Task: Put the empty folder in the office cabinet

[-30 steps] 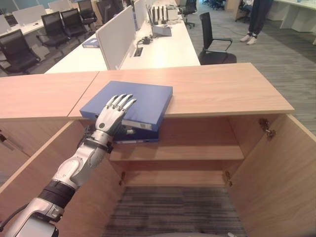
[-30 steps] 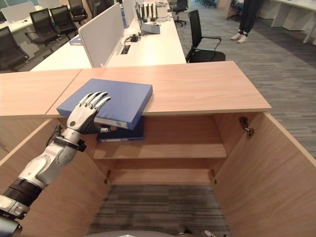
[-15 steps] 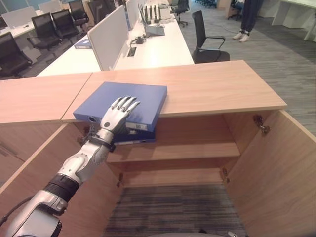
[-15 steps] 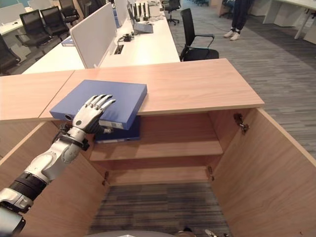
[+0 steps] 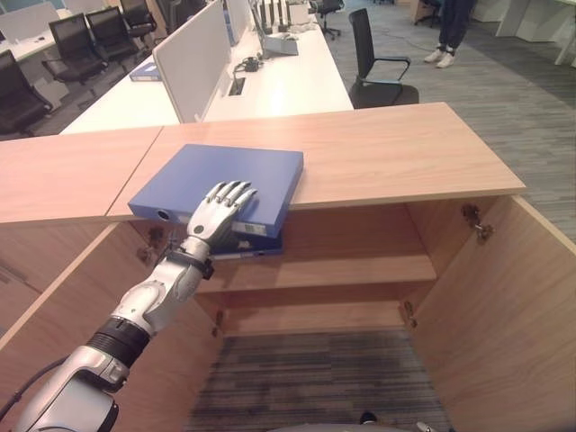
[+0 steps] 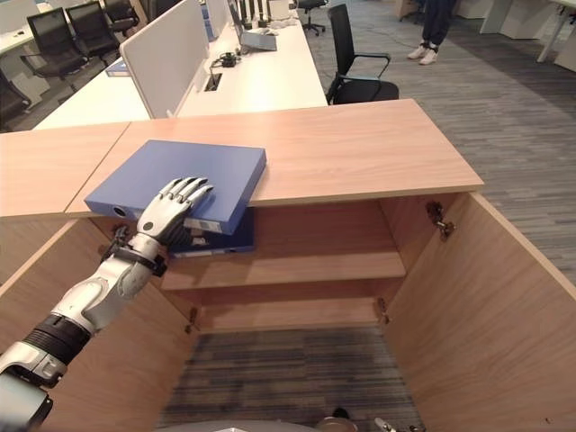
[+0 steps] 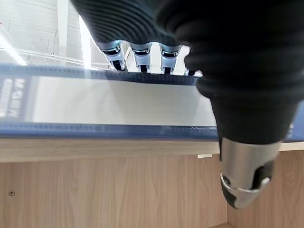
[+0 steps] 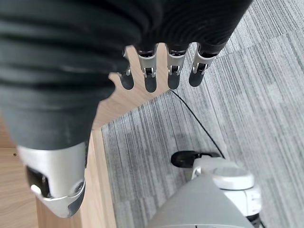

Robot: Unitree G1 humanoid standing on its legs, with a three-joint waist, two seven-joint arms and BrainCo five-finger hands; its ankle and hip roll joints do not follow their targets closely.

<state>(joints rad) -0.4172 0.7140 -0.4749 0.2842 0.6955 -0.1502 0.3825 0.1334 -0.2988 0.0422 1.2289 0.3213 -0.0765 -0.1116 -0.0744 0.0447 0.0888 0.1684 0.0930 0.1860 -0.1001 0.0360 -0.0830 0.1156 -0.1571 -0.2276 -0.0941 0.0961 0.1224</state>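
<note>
The overhanging spine (image 5: 166,215) stays straight beyond the edge of the cabinet top, so the blue folder (image 5: 220,175) will remain stiff and closed when I lift and tilt it.
A blue folder (image 5: 225,175) lies flat on the wooden cabinet top (image 5: 405,153), its spine overhanging the front edge. My left hand (image 5: 214,209) reaches up from below, its straight fingers resting on the folder's top near that edge. In the left wrist view the fingers (image 7: 140,52) lie over the folder's spine (image 7: 104,102) and the thumb (image 7: 242,185) hangs below it, apart from it. A second blue folder (image 5: 256,245) lies on the upper shelf (image 5: 360,270) just underneath. My right hand (image 8: 148,71) hangs open over the carpet.
Both cabinet doors stand open, the left door (image 5: 54,324) and the right door (image 5: 504,306) flanking the opening. A lower shelf (image 5: 315,317) sits below the upper one. Behind the cabinet are a white desk (image 5: 288,81), a black chair (image 5: 378,63) and a person's legs (image 5: 450,36).
The camera has shifted a little. My left hand has drawn back slightly toward the folder's front edge. The folder lies where it was.
</note>
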